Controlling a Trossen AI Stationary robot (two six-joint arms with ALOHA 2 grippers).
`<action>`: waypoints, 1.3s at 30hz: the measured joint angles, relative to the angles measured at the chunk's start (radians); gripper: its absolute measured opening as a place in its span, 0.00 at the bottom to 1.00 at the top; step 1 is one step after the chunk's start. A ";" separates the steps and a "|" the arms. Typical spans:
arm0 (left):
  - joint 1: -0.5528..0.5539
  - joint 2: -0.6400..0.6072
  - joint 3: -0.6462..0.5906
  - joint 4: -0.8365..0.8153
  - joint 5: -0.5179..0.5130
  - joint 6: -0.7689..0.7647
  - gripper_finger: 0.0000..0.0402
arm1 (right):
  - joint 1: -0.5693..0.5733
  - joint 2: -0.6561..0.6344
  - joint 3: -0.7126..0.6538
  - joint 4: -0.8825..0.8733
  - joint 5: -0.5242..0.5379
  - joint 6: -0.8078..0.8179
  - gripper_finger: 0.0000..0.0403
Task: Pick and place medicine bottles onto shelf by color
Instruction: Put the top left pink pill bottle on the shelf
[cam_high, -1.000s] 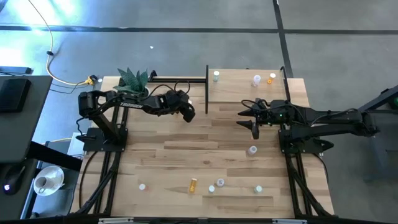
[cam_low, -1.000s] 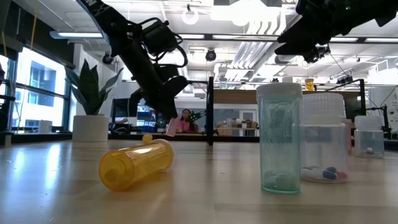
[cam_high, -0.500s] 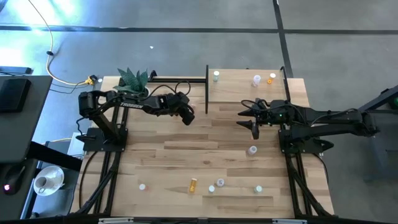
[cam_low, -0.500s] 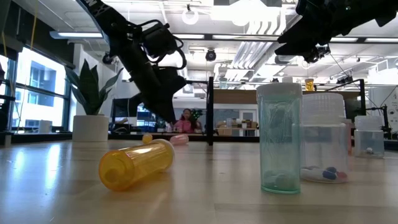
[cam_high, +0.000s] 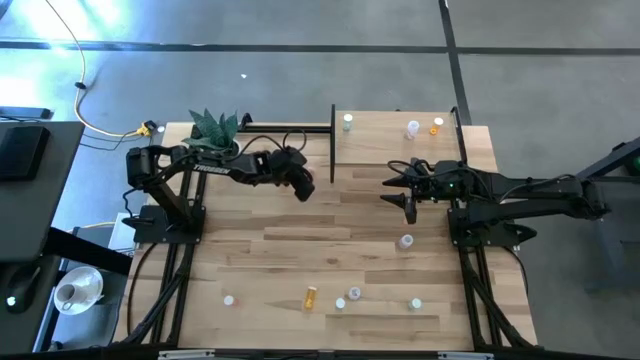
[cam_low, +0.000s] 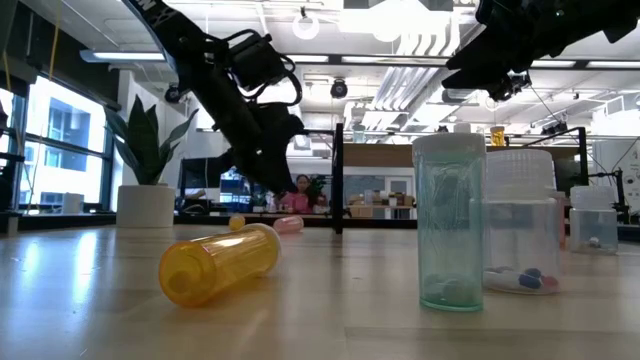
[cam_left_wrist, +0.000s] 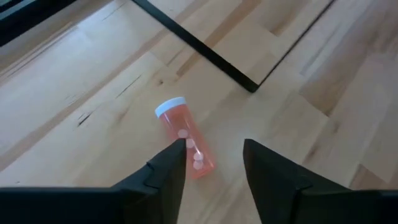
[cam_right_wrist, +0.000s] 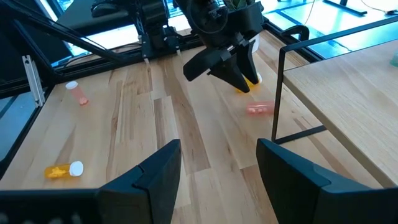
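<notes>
My left gripper's open fingers are above the pink bottle (cam_left_wrist: 181, 129), which lies crooked and off-center under them. Next, I center them over the bottle's bottom end (cam_left_wrist: 202, 165) before they close.
A pink bottle (cam_left_wrist: 185, 137) with a pale cap lies on its side on the planked table, just off the shelf's (cam_high: 400, 150) left post; it also shows in the low view (cam_low: 288, 224). My left gripper (cam_left_wrist: 214, 149) hangs open above it, clear of it (cam_low: 283, 182). My right gripper (cam_high: 408, 205) is open and empty, hovering by the shelf's near edge. Three bottles stand on the shelf: one at its far left corner (cam_high: 347, 121), a white one (cam_high: 412, 128) and an orange one (cam_high: 437, 126).
Loose bottles stand or lie near the table's front: an orange one on its side (cam_low: 220, 262), a teal one upright (cam_low: 448, 220), a clear one (cam_low: 520, 235), one mid-table (cam_high: 405, 241). A potted plant (cam_high: 215, 128) stands at the far left. The shelf's black posts (cam_high: 332, 145) stand beside the left gripper.
The pink bottle, which was at my left gripper's fingertips above the table, has dropped and now lies on its side on the table. My left gripper has let go of it and stays above it, hardly moved.
</notes>
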 joint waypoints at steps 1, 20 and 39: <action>0.000 0.000 0.000 0.000 0.000 -0.005 0.40 | 0.000 0.000 0.000 0.000 0.000 0.002 0.50; 0.000 0.121 -0.001 0.079 -0.029 -0.005 0.41 | 0.000 0.000 0.000 -0.004 0.000 0.005 0.50; 0.013 0.185 0.000 0.083 -0.038 -0.003 0.37 | 0.000 0.000 -0.001 -0.004 0.000 0.003 0.50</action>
